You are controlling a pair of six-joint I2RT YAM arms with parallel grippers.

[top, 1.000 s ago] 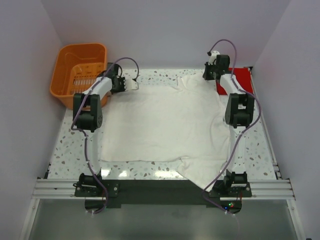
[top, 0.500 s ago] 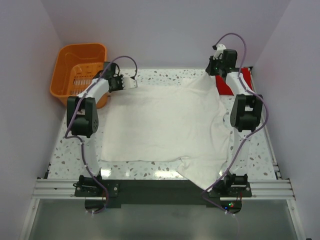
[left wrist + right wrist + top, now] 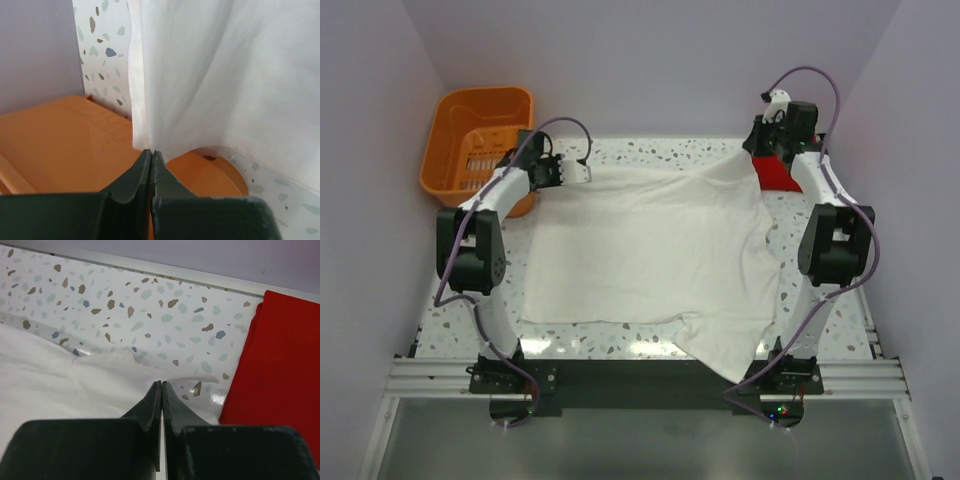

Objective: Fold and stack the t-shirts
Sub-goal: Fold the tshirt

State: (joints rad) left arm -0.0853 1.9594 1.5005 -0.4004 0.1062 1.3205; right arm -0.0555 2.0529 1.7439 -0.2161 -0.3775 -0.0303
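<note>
The cream-white t-shirt's far edge (image 3: 650,174) is tight across both grippers, so the robot's right gripper carries on bringing its corner down toward the t-shirt's body (image 3: 732,238) until the t-shirt's edge lies flat.
The cream-white t-shirt (image 3: 650,250) lies spread across the table, its far edge pulled taut between both grippers. My left gripper (image 3: 586,172) is shut on its far left corner, next to the basket; in the left wrist view the cloth (image 3: 220,75) hangs from the closed gripper (image 3: 151,151). My right gripper (image 3: 757,150) is shut on the far right corner; in the right wrist view the cloth (image 3: 60,385) runs into the closed gripper (image 3: 161,384). The red t-shirt (image 3: 782,175) lies folded flat at the far right, partly hidden by the right arm, and shows in the right wrist view (image 3: 280,365).
An orange slotted basket (image 3: 475,140) stands at the far left corner, close under the left gripper (image 3: 60,150). The table's speckled top (image 3: 470,300) shows around the shirt. Walls close in on the left, right and back.
Both arms have risen, the left by the basket, the right near the far right corner. The white shirt's far edge is pulled straighter and wider.
</note>
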